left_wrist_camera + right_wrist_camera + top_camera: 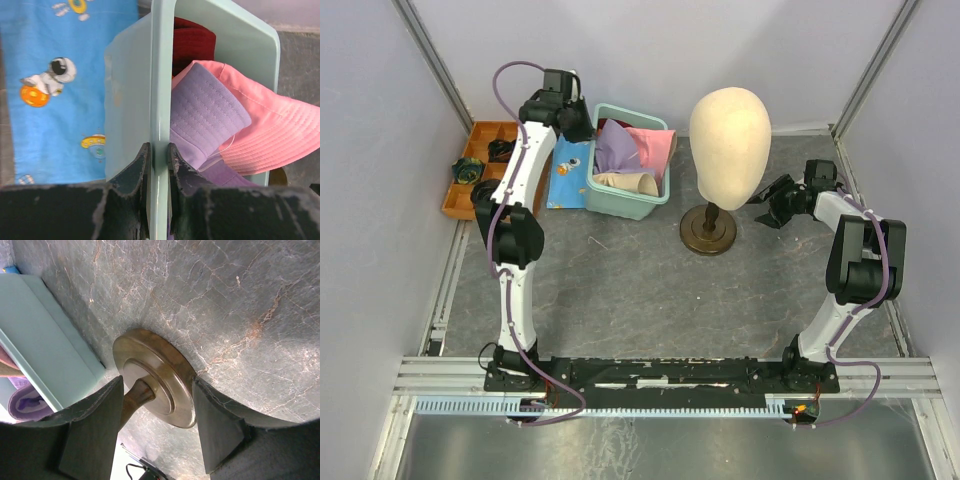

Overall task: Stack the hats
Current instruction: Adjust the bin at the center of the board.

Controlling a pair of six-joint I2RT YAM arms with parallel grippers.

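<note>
The basket sits at a slant over the blue cloth's edge, so my left gripper should move it toward the mannequin stand and straighten it before taking the lavender hat.
The hats lie bunched in a teal basket at the back. I see the lavender hat, the pink hat, the cream-beige hat and a bit of the dark red hat. The orange hat is hidden. My left gripper is shut on the basket's left wall. In the left wrist view the gripper pinches the wall, with the lavender hat, pink hat and dark red hat inside. My right gripper is open and empty beside the mannequin stand.
A cream mannequin head stands on a dark round base right of the basket. In the right wrist view the base lies between my open right gripper's fingers. A blue patterned cloth and an orange tray lie left of the basket.
</note>
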